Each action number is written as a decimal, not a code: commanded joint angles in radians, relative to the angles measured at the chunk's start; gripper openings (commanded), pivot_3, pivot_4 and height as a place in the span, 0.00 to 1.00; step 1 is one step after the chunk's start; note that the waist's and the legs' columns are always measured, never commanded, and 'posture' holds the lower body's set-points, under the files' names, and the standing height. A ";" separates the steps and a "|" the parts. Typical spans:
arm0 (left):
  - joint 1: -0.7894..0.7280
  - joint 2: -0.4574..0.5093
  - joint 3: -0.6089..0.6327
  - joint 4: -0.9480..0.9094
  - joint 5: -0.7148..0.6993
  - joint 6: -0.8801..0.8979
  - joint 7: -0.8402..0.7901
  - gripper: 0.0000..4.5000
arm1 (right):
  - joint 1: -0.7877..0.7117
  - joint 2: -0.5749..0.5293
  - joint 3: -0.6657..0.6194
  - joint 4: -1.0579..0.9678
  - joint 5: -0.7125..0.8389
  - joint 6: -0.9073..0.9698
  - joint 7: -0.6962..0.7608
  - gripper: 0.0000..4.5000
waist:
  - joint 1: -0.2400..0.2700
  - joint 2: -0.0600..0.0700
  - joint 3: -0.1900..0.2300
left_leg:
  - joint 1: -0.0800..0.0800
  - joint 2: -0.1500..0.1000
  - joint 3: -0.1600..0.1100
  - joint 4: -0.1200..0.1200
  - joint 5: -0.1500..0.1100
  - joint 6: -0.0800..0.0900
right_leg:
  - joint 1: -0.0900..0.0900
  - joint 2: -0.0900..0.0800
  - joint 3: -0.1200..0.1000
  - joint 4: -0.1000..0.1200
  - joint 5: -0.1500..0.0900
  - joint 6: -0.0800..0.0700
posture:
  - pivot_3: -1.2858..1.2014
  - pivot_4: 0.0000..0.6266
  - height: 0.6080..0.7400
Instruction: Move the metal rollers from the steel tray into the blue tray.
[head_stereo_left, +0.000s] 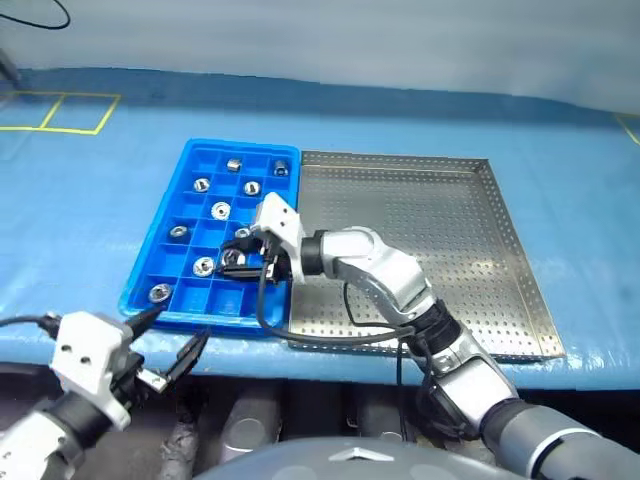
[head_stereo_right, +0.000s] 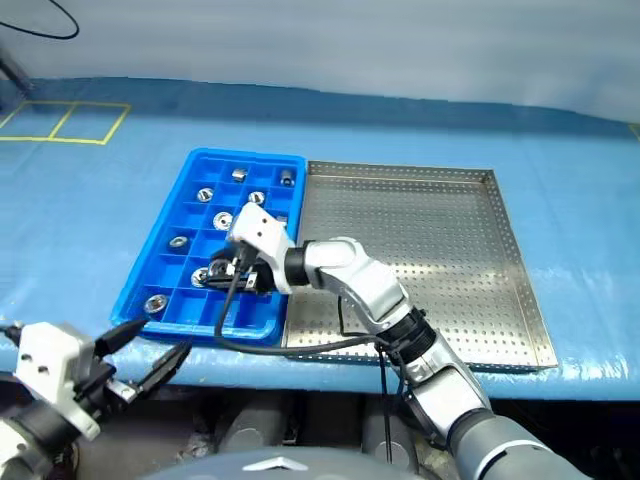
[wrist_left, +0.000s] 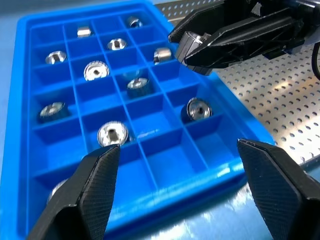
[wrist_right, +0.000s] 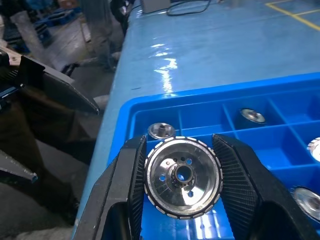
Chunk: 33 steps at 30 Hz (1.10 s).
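I should keep lowering my right gripper, because the held roller (wrist_right: 183, 177) faces up and the blue tray's near row has an empty section (wrist_left: 172, 154). I should let go once the roller sits inside.
The blue tray (head_stereo_left: 190, 155) lies left of the steel tray (head_stereo_left: 440, 230), the two touching along one side. Several metal rollers (head_stereo_left: 221, 210) sit in separate compartments of the blue tray. My right gripper (head_stereo_left: 240, 262) hovers over the blue tray's near right compartments and points left. It is shut on one shiny roller (wrist_right: 182, 177), clamped by its rim between both fingers. The same held roller (wrist_left: 192, 40) appears in the left wrist view. My left gripper (head_stereo_left: 172, 335) is open and empty, low at the table's front edge, just before the blue tray's near left corner.
The trays rest on a light blue table covering (head_stereo_left: 90, 220), with yellow tape lines (head_stereo_left: 60, 112) at the far left. A black cable (head_stereo_left: 300, 335) loops from my right arm over the steel tray's near rim. The table's front edge runs just below both trays.
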 joint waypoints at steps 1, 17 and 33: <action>0.059 0.032 -0.083 -0.042 0.079 -0.132 0.078 0.91 | 0.000 0.022 0.030 -0.017 0.005 -0.025 0.040 0.39 | 0.011 0.001 0.001 | 0.000 0.000 -0.001 0.000 0.000 0.000 | 0.000 0.000 -0.001 0.000 0.000 0.000 | 0.65 0.24 1.00; -0.004 0.193 -0.158 -0.042 0.045 -0.161 0.236 0.91 | -0.001 0.117 0.050 0.186 -0.061 -0.088 0.040 0.39 | 0.008 0.005 0.003 | -0.001 0.003 -0.008 -0.003 0.005 -0.009 | 0.002 0.008 -0.007 0.003 -0.005 0.003 | 0.64 0.24 1.00; -0.200 0.226 -0.184 -0.042 -0.032 -0.055 0.254 0.91 | 0.020 0.097 -0.049 0.108 -0.094 -0.131 -0.023 0.64 | 0.001 0.006 0.003 | -0.001 0.004 -0.012 -0.004 0.006 -0.018 | 0.002 0.017 -0.007 0.004 -0.006 0.000 | 0.60 0.24 1.00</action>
